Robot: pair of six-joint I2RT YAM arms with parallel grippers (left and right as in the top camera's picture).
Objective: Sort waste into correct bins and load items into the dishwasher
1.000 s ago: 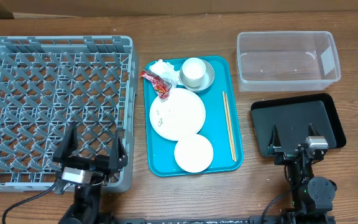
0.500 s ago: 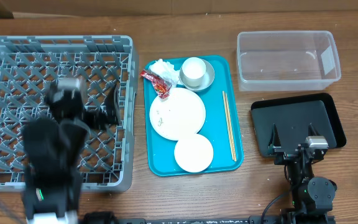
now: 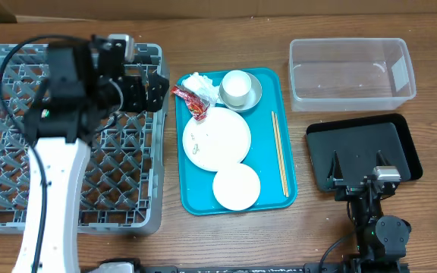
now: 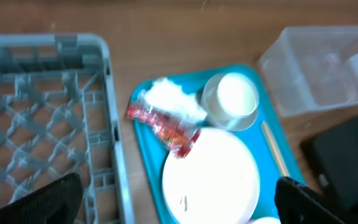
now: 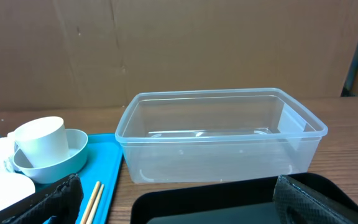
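The bins (image 3: 352, 74) stand by my right gripper, far from my left gripper, so next my left gripper backs off while my right gripper reaches for the waste (image 3: 196, 97).
My left gripper (image 3: 158, 89) hangs open and empty over the far right corner of the grey dishwasher rack (image 3: 21, 174), facing the teal tray. A crumpled napkin (image 3: 199, 82) and a red wrapper (image 3: 190, 102) lie on that tray beside a white cup (image 3: 236, 87) standing in a grey-green bowl (image 3: 253, 96). A large plate (image 3: 217, 138) carries a few crumbs (image 3: 196, 140), with a small bowl (image 3: 236, 186) and chopsticks (image 3: 279, 152) nearby. The left wrist view looks down on the wrapper (image 4: 163, 124) and plate (image 4: 210, 174). At the near right, my right gripper (image 3: 363, 171) is open over the black tray (image 3: 363, 140).
The clear tub (image 3: 351, 72) stands at the far right, behind the black tray (image 5: 210, 202). The teal tray (image 3: 268, 155) lies between the rack and the bins. A strip of bare wooden table runs along the front. Cardboard stands behind the tub (image 5: 222, 130).
My left arm has swung up from the rack's near edge to its far right corner, beside the teal tray. The right arm has not moved.
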